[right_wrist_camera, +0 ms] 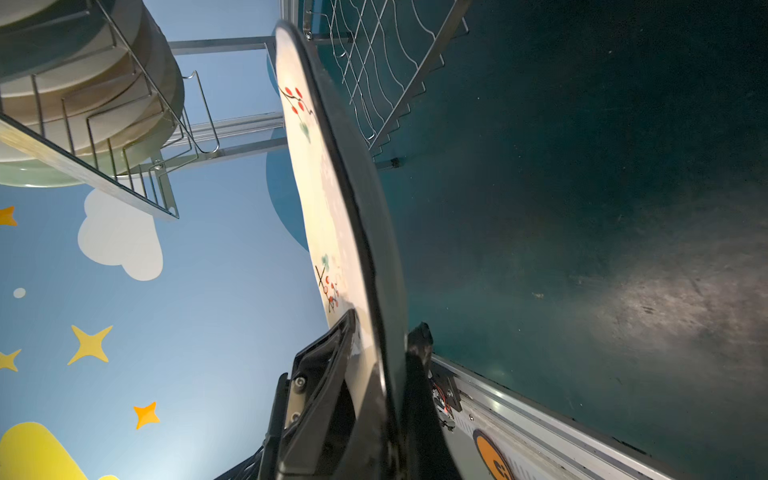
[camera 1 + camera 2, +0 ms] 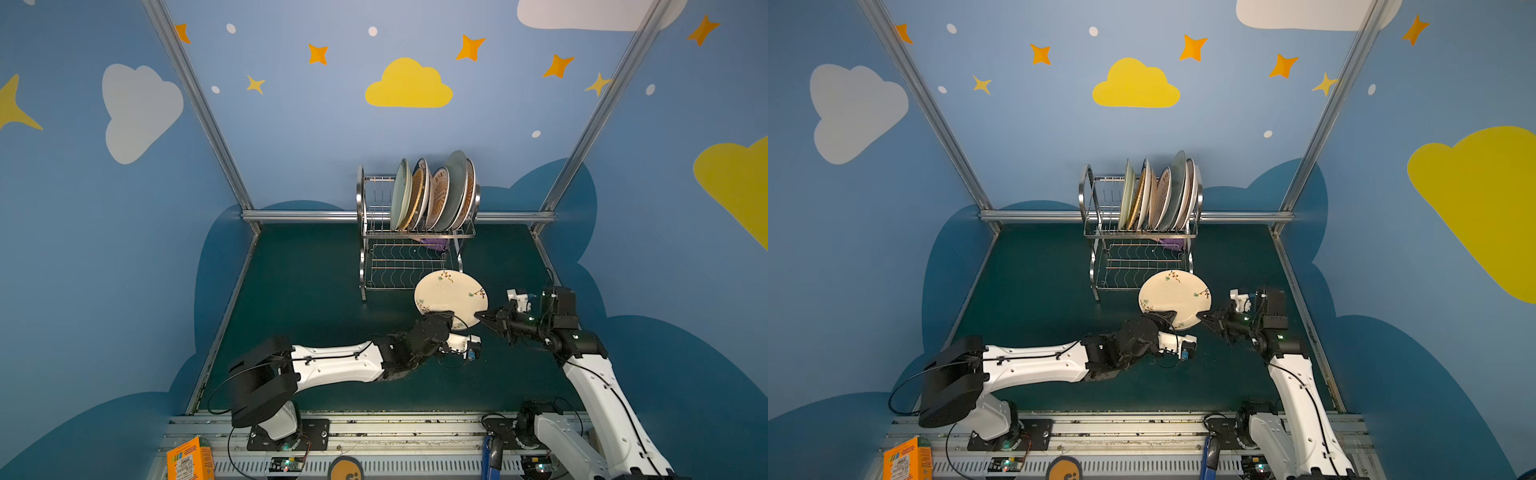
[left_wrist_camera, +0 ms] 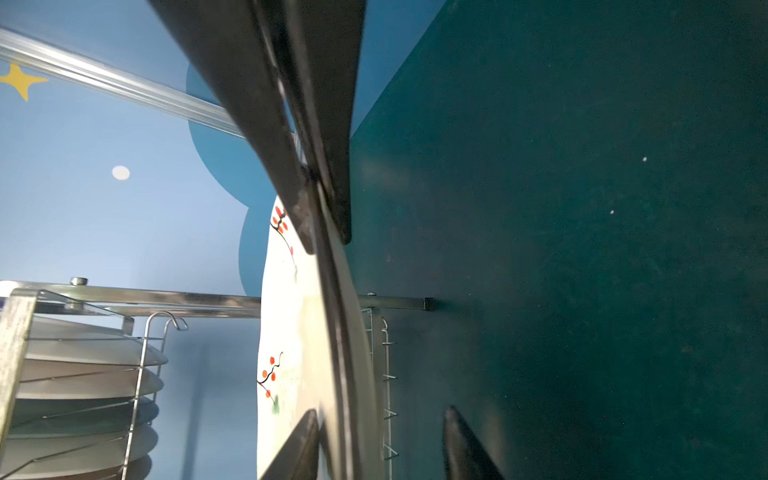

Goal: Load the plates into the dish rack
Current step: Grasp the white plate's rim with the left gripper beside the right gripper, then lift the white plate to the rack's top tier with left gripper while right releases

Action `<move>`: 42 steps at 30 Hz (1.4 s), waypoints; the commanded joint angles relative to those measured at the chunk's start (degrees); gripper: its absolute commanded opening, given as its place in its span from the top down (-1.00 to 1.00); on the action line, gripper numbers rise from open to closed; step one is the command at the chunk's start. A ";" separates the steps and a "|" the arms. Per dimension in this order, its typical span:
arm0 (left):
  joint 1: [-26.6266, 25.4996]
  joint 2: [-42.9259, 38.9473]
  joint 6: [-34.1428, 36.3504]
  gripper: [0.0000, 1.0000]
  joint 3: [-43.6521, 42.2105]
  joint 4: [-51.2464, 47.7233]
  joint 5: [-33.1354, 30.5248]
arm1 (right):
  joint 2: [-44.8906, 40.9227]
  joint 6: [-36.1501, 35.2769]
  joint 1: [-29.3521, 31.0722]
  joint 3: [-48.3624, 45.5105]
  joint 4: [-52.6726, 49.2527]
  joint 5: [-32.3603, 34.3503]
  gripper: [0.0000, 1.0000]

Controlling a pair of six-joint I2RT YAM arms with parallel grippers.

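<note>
I should take the plate's near rim (image 2: 434, 308) with my left gripper, because my right gripper holds the plate but the free upper slots (image 2: 378, 197) are on my left gripper's side.
A cream floral plate (image 2: 451, 297) (image 2: 1174, 297) hangs roughly level above the green table, just in front of the dish rack (image 2: 365, 232) (image 2: 1088, 208). My right gripper (image 2: 482, 316) (image 1: 386, 322) is shut on its right rim. My left gripper (image 2: 440, 316) (image 3: 380, 411) straddles the near-left rim. One of its fingers (image 3: 305, 432) lies against the plate's painted face, and the other stands apart from the underside. Several plates (image 2: 432, 195) (image 2: 1158, 195) stand on edge in the rack's upper tier, toward its right. The wavy lower tier (image 2: 399, 266) holds none.
A small purple object (image 2: 436, 243) sits under the upper tier at the right. An orange box (image 2: 189, 459) stands on the front rail at the left. Aluminium frame bars (image 2: 299, 216) border the table at back and sides. Slots at the upper tier's left are free.
</note>
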 commanded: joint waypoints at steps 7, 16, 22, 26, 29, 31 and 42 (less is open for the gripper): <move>-1.62 6.04 8.87 0.74 2.12 12.09 -8.17 | -0.30 -0.30 1.78 3.65 5.21 -3.21 1.00; -3.92 1.11 6.52 0.93 0.51 9.08 -9.07 | 0.39 -4.27 3.16 6.22 3.45 0.51 0.21; -5.25 -9.03 -2.12 0.93 -2.46 -2.10 -7.17 | 4.11 -7.28 3.33 11.12 5.59 4.97 -0.54; -6.21 -18.82 -12.36 0.93 -4.27 -13.76 -4.45 | 7.19 -9.40 3.32 16.30 6.57 7.06 -0.74; -6.33 -28.11 -24.45 0.93 -3.86 -23.19 1.33 | 9.00 -10.60 3.31 19.10 7.51 7.54 -0.76; -6.28 -34.76 -32.16 0.93 -3.95 -25.57 3.78 | 9.50 -11.67 3.40 20.23 7.86 7.89 -0.76; -3.17 -41.52 -57.64 0.93 10.66 -19.70 -9.98 | 6.16 -15.27 6.40 11.65 21.56 6.74 -0.76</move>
